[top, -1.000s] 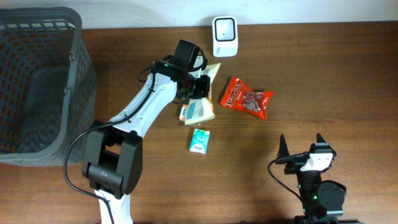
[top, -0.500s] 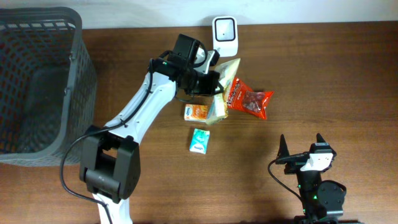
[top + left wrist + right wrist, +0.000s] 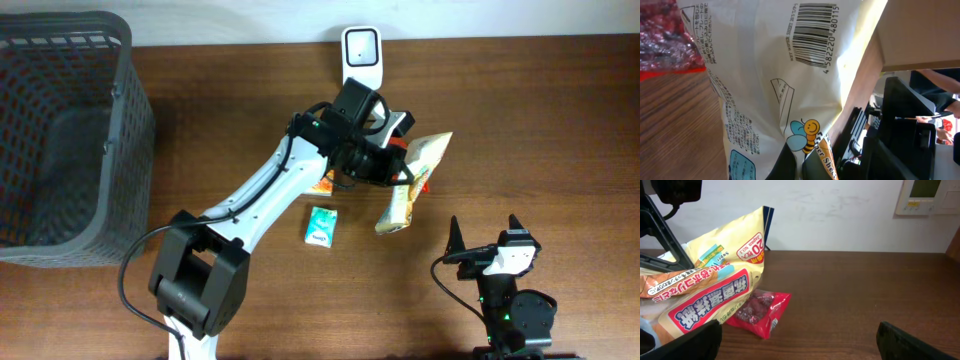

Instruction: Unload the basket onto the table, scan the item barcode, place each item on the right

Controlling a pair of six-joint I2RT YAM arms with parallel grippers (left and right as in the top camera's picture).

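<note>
The snack bag's barcode [image 3: 814, 35] is turned toward my left gripper's wrist. I should put the bag down next to the orange packet [image 3: 322, 186] so my right gripper can take it before scanning.
My left gripper [image 3: 392, 168] is shut on a cream and yellow snack bag [image 3: 412, 178], which hangs tilted above the table, right of centre. In the left wrist view the dark fingers pinch the bag's lower fold at my left gripper [image 3: 802, 167], and the bag's barcode [image 3: 815, 35] faces this camera. The white scanner [image 3: 360, 58] stands at the table's far edge, apart from the bag. The right wrist view shows the bag's printed front [image 3: 715, 285]. My right gripper [image 3: 488, 238] rests open near the front edge, with nothing between its fingers.
A red packet [image 3: 428, 183] lies mostly hidden under the held bag; it also shows as the red packet [image 3: 760, 312] and the red packet [image 3: 665, 40]. An orange packet [image 3: 321, 184] and a teal packet [image 3: 321, 226] lie near centre. A dark mesh basket [image 3: 60, 130] fills the left.
My left arm has swung right with the bag, lifting it off the pile near centre to above the red packet. The right arm has not moved.
</note>
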